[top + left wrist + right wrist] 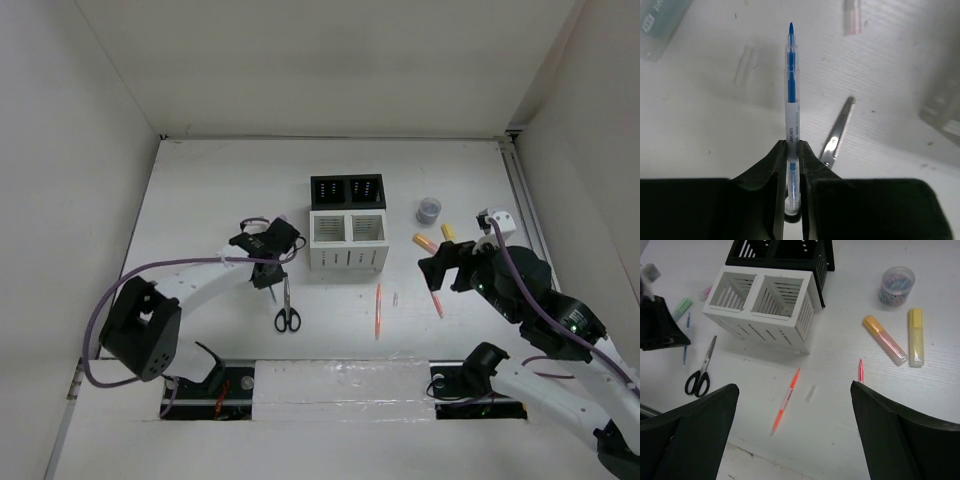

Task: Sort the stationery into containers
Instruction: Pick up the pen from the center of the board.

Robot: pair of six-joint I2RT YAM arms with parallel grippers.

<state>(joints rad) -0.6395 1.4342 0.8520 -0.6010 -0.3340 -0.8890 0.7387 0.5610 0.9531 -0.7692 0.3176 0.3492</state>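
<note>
My open right gripper goes on down to the cap [395,299] and closes there, since the clear cap [810,394] is lying free between the orange and red pens.
My left gripper [268,272] is shut on a thin blue pen [791,95], held around its middle a little above the table, left of the white containers [347,240]. The black containers [347,190] stand joined behind them. Black-handled scissors [286,308] lie just under the left gripper; one blade shows in the left wrist view [837,131]. My right gripper [794,390] is open and empty above an orange pen [786,401] and a red pen [860,371]. In the top view the right gripper [450,265] hovers right of the containers.
An orange highlighter [885,340] and a yellow highlighter [916,336] lie right of the containers, near a small round tub [896,285]. A green highlighter [682,308] and a pink one [706,291] lie left of the white boxes. A clear cap [810,394] lies beside the orange pen.
</note>
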